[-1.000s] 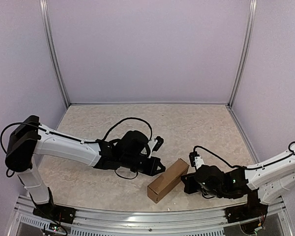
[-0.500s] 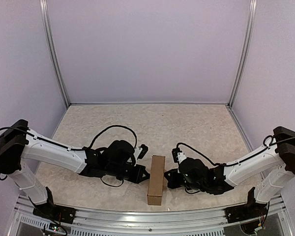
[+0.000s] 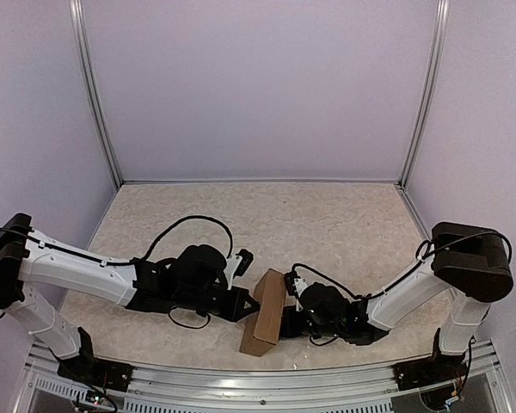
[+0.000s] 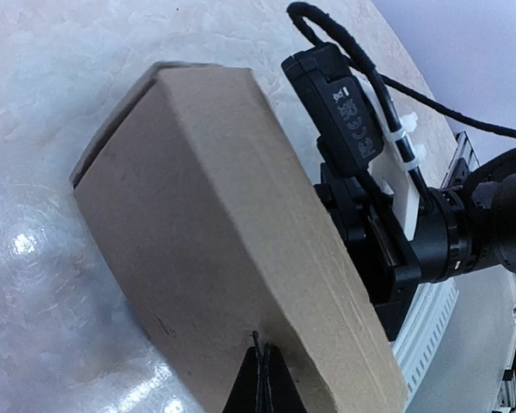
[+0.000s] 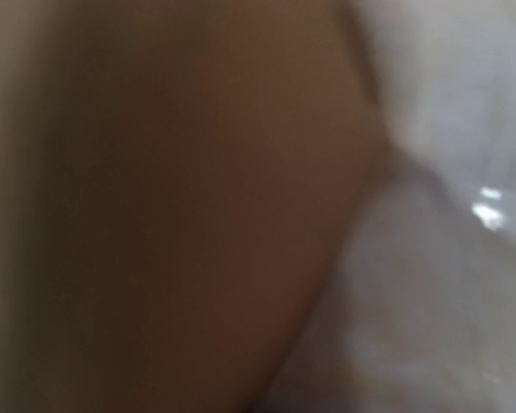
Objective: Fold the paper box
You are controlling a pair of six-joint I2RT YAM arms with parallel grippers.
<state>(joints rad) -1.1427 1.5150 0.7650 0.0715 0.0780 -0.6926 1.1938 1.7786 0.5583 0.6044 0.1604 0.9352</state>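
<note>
I should move my right gripper back and let the paper box (image 3: 265, 311) settle flat before it presses its side (image 3: 281, 297), because the box is tilted and crooked between my grippers.
The paper box (image 3: 265, 315) is a closed brown oblong box lying near the table's front edge, its far end leaning right. My left gripper (image 3: 252, 303) is shut, and its tip presses the box's left side. In the left wrist view the shut fingertips (image 4: 262, 372) touch the broad brown face of the box (image 4: 215, 241). My right gripper (image 3: 286, 319) is shut and sits against the box's right side, its tip hidden by the box. The right wrist view is blurred, with the box (image 5: 155, 215) filling its left.
The marbled table (image 3: 327, 224) is bounded by lilac walls with metal posts. A metal rail (image 3: 258, 379) runs along the near edge just in front of the box. The right arm's wrist camera (image 4: 348, 112) and its cable rise behind the box.
The box has turned so its far end swings left. The right arm has slid left, closer to the box. The left gripper stays against the box's left side.
</note>
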